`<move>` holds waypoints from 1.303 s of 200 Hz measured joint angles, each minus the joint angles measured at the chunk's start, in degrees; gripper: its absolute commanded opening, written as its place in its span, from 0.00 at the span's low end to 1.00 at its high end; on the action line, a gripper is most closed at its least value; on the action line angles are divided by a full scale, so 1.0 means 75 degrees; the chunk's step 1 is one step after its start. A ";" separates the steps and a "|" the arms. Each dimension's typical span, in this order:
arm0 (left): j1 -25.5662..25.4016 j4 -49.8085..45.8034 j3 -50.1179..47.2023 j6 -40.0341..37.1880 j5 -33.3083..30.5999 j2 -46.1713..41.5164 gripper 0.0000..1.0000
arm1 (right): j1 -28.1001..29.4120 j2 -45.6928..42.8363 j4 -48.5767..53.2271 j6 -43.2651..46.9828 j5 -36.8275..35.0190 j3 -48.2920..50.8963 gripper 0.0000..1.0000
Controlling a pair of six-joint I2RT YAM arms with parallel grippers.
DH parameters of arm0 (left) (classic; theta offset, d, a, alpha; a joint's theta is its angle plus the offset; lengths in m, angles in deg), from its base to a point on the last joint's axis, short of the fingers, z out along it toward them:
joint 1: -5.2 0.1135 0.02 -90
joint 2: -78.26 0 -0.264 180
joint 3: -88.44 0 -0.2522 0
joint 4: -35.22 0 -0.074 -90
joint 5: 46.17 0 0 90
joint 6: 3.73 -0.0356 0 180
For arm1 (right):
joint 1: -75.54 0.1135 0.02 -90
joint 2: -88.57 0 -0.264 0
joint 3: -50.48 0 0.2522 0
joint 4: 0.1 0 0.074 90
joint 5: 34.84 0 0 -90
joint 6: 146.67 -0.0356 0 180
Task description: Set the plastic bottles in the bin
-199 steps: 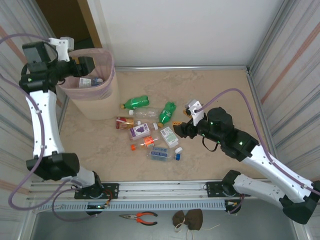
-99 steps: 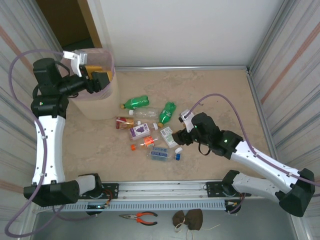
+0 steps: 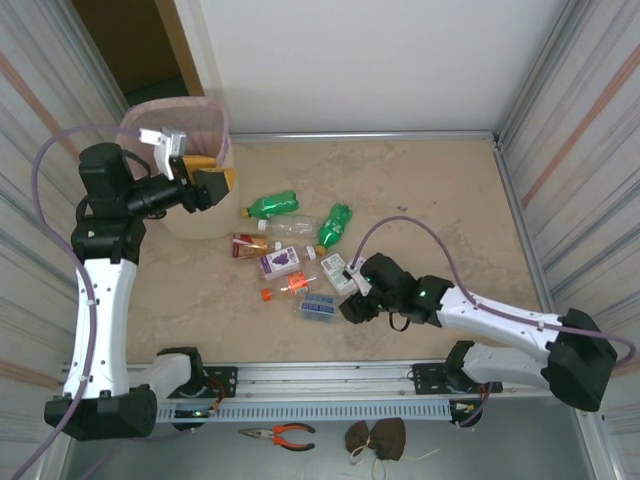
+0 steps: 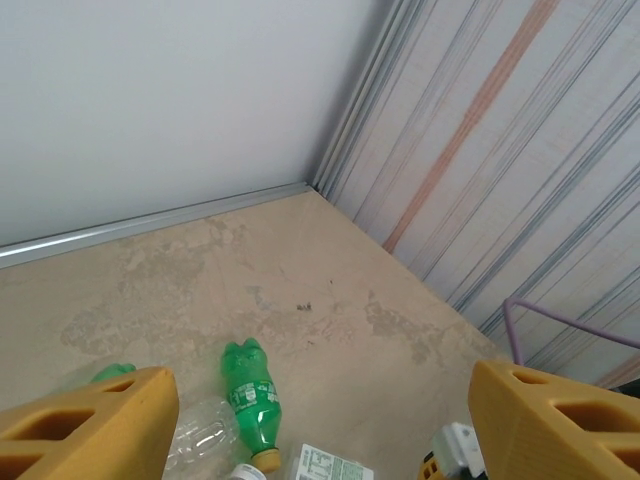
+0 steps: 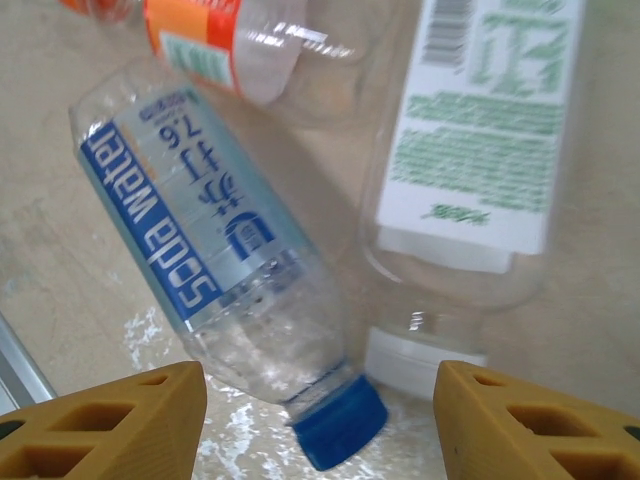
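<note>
My right gripper should keep moving toward the blue-labelled bottle's neck (image 5: 318, 388) until its fingers are on either side of it, as the blue cap (image 5: 341, 421) sticks out past the white cap.
Several plastic bottles lie in a cluster mid-table: two green ones (image 3: 272, 206) (image 3: 335, 225), a purple-labelled one (image 3: 280, 262) and a blue-labelled clear one (image 3: 320, 307). My right gripper (image 3: 352, 300) is low over that blue-labelled bottle (image 5: 215, 245). The right gripper (image 5: 320, 425) is open, its fingers on either side of the blue cap (image 5: 340, 425) and of the white cap (image 5: 420, 360) of a green-labelled bottle (image 5: 480, 120). My left gripper (image 3: 205, 185) hangs open and empty in front of the pink bin (image 3: 205, 120). In the left wrist view a green bottle (image 4: 248, 395) lies ahead of the left gripper (image 4: 315, 430).
Flat striped walls (image 3: 575, 130) close in both sides and a white wall stands at the back. A metal rail (image 3: 320, 382) runs along the near edge, with pliers (image 3: 282, 434) below it. Bare tabletop (image 3: 440, 190) lies to the back right.
The left arm swung off the bin's mouth to in front of it, gripper still open. The right arm dropped down-left onto the blue-capped bottle, and its jaws narrowed.
</note>
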 measured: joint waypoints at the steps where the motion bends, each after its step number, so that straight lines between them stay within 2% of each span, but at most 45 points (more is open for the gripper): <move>1: 0.0000 0.0003 -0.0017 0.0003 -0.0003 -0.0017 0.76 | 0.0026 0.0026 -0.0017 -0.0015 0.0000 0.0006 0.61; 114: -0.0105 0.0079 -0.0600 0.0291 -0.0023 -0.0664 0.77 | 0.1139 0.1023 -0.0638 -0.0513 -0.0501 0.0055 0.66; 188: -0.0105 -0.0096 -0.0761 0.0291 -0.0047 -0.1078 0.78 | 0.1888 0.1081 -0.0621 -0.0924 -0.0950 0.0128 0.65; 218: -0.0105 -0.0102 -0.0909 0.0318 -0.0050 -0.1157 0.77 | 0.2090 0.1093 -0.0586 -0.1052 -0.1192 0.0163 0.68; 260: -0.0105 -0.0119 -0.0933 0.0353 -0.0050 -0.1160 0.77 | 0.2253 0.1183 -0.0533 -0.1119 -0.1580 0.0172 0.67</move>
